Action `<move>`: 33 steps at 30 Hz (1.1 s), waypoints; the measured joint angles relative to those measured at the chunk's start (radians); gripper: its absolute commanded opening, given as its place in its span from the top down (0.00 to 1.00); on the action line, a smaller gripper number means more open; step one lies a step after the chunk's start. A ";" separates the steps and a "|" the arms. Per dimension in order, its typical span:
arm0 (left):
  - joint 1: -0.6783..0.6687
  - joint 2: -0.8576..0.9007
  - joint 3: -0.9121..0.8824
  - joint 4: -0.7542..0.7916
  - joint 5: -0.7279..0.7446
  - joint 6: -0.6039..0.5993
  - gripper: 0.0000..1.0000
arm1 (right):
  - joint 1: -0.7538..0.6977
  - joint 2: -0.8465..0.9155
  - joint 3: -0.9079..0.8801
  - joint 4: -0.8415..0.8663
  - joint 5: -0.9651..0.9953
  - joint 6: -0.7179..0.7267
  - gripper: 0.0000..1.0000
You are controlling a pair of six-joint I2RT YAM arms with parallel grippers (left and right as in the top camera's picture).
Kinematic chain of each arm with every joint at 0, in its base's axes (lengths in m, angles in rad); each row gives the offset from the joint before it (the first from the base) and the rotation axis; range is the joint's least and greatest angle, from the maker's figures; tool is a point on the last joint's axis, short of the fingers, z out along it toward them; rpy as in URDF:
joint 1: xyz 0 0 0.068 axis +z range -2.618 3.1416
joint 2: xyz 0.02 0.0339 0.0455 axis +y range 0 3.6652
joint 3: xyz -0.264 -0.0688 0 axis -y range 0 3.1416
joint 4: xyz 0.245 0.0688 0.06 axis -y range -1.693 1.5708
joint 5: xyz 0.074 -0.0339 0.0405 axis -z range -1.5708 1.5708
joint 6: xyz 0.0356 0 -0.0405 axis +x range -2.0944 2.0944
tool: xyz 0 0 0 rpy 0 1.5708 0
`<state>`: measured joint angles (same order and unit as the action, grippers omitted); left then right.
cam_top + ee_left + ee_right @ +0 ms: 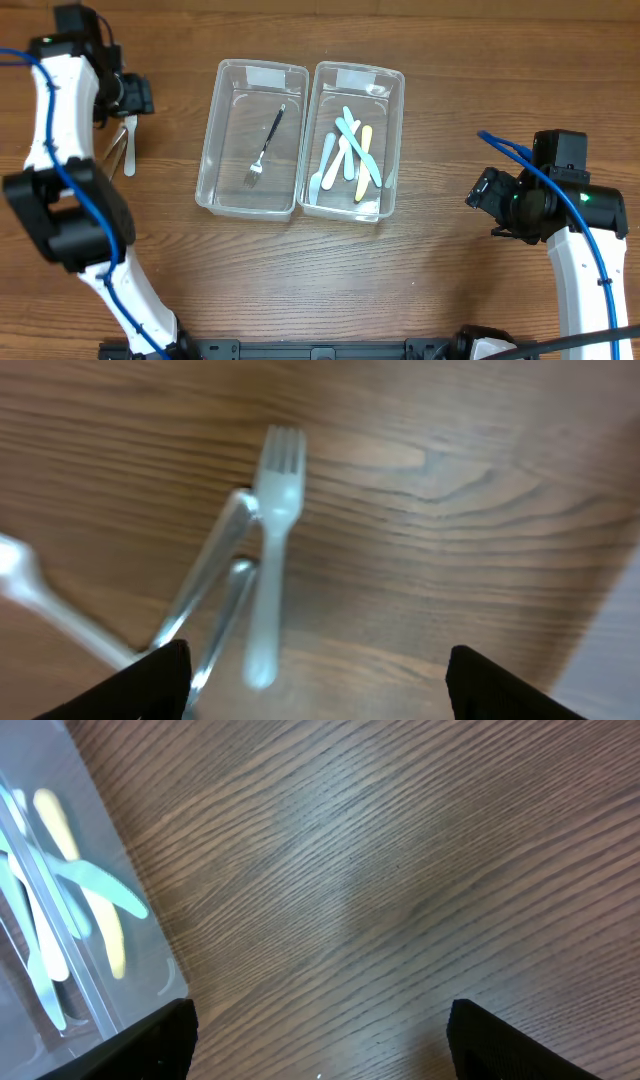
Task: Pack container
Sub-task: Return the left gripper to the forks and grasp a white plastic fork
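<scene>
The fork rests over the metal handle (240,508), its narrow width aligned with my fingers. My left gripper continues to go down and closes on the white fork's head (280,488).
Two clear plastic containers stand side by side at mid-table. The left container (222,150) holds one black fork (265,148). The right container (392,140) holds several pastel knives. My left gripper (132,108) is at the far left, open above a small pile of cutlery (127,148). In the left wrist view a translucent white fork (270,550) and shiny metal handles (205,590) lie on the wood, with my left gripper (318,690) wide apart and touching none of them. My right gripper (478,192) is open over bare wood.
In the right wrist view the right container's corner (150,985) with pastel cutlery (70,900) sits at the left edge, beside my open right gripper (320,1045). Blue cables run along both arms.
</scene>
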<state>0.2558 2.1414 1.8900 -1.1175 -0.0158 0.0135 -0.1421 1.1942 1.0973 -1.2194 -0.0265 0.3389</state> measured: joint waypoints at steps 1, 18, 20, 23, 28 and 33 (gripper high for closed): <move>0.000 0.026 -0.001 0.010 0.006 0.009 0.18 | 0.000 0.000 0.000 0.001 0.000 0.000 0.18; 0.003 0.150 -0.005 0.157 0.040 0.046 0.17 | 0.000 0.000 0.000 0.000 0.000 -0.019 0.18; 0.005 0.150 -0.005 0.170 0.042 0.046 0.18 | 0.000 0.000 0.000 0.000 0.000 -0.019 0.18; 0.012 0.150 -0.005 0.179 0.042 0.046 0.17 | 0.000 0.000 0.000 0.000 0.000 -0.021 0.18; 0.019 0.156 -0.005 0.187 0.039 0.046 0.17 | 0.000 0.000 0.000 0.000 0.000 -0.021 0.18; 0.021 0.189 -0.005 0.193 0.038 0.046 0.17 | 0.000 0.000 0.000 0.000 0.000 -0.021 0.18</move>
<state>0.2768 2.3306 1.8854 -0.9241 0.0223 0.0593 -0.1425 1.1942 1.0973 -1.2198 -0.0265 0.3176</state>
